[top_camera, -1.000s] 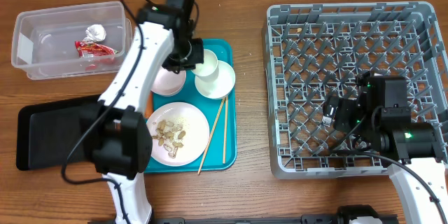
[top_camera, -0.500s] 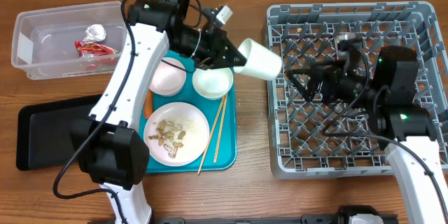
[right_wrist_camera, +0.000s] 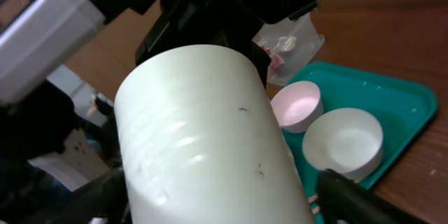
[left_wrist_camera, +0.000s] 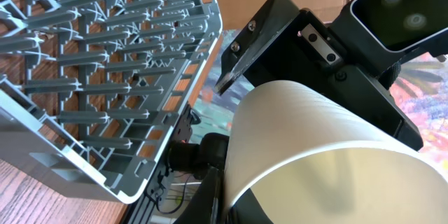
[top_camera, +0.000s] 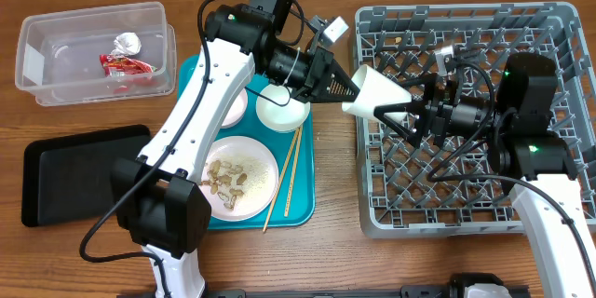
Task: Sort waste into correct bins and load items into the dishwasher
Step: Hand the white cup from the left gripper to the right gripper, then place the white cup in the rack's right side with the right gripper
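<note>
The white cup's rim sits in my left gripper above the rack's left edge, so my right gripper should grasp the cup's base and load the cup into the rack's right side.
My left gripper is shut on the rim of a white cup and holds it on its side in the air, just over the left edge of the grey dish rack. My right gripper is open, with a finger on either side of the cup's base. The cup fills the left wrist view and the right wrist view. On the teal tray lie a plate with peanut shells, chopsticks and a pink and a white bowl. The carrot is hidden.
A clear tub at the back left holds a red wrapper and a paper ball. A black tray lies at the front left. The rack's upright pegs stand right under the cup.
My left gripper has lifted the cup off the teal tray and carried it right to the rack. My right gripper has risen and moved left to meet the cup's base.
</note>
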